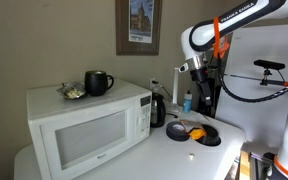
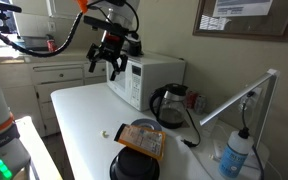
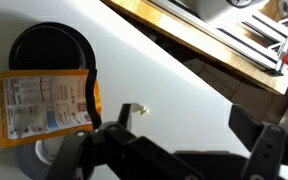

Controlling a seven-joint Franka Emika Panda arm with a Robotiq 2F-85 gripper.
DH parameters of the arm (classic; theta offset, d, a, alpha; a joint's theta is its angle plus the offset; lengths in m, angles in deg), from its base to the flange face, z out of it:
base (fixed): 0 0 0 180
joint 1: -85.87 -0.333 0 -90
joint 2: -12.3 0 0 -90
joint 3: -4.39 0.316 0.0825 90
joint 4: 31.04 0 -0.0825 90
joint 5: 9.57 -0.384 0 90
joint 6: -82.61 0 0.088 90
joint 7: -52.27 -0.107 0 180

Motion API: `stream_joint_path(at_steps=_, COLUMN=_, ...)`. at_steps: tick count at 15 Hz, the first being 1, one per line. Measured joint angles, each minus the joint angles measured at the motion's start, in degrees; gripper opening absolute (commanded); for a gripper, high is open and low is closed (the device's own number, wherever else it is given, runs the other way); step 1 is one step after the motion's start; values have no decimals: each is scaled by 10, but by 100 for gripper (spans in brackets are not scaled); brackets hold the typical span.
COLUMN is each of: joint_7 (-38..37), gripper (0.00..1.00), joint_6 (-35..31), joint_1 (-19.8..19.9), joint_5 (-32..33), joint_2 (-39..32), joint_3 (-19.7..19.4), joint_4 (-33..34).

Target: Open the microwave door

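My gripper is hanging high up with its fingers facing the white table (image 3: 189, 112), so next I need to lower it and bring it closer to the front of the microwave (image 1: 84, 142).
The white microwave (image 1: 44, 105) stands at the table's left end; it also shows in an exterior view (image 2: 164, 75). The microwave door (image 1: 84, 140), with its greyish window, is closed; in an exterior view (image 2: 122, 88) I see it at a slant. My gripper (image 2: 108, 64) is open and empty, hanging in the air above the table, apart from the door. It also shows in an exterior view (image 1: 197, 72). In the wrist view the open fingers (image 3: 184, 125) frame bare white table.
A black mug (image 1: 98, 83) sits on the microwave. A black kettle (image 2: 172, 103) stands beside it. A black plate (image 3: 49, 50) with an orange packet (image 3: 44, 105), a small crumb (image 3: 134, 110) and a blue bottle (image 2: 239, 155) are on the table (image 2: 84, 120).
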Motion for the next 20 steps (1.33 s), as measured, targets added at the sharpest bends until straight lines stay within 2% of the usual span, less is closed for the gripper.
stream_joint_path(at_steps=3, joint_7=32, gripper=100, joint_6=5, joint_1=-5, joint_5=19, joint_2=-13, joint_3=16, joint_4=-13)
stream_joint_path(at_steps=7, joint_7=89, gripper=100, joint_6=26, joint_1=-31, joint_5=24, joint_2=-30, joint_3=51, joint_4=-8)
stream_joint_path(at_steps=10, joint_7=141, gripper=100, joint_6=33, joint_1=-44, joint_5=15, joint_2=-32, joint_3=55, joint_4=0)
stream_joint_path(at_steps=14, joint_7=154, gripper=100, joint_6=35, joint_1=-44, joint_5=16, joint_2=-32, joint_3=53, joint_4=4)
stream_joint_path(at_steps=16, joint_7=160, gripper=100, joint_6=36, joint_1=-44, joint_5=45, joint_2=-35, joint_3=61, joint_4=4)
stream_joint_path(at_steps=20, joint_7=221, gripper=100, joint_6=35, joint_1=-44, joint_5=118, joint_2=-69, joint_3=70, joint_4=2)
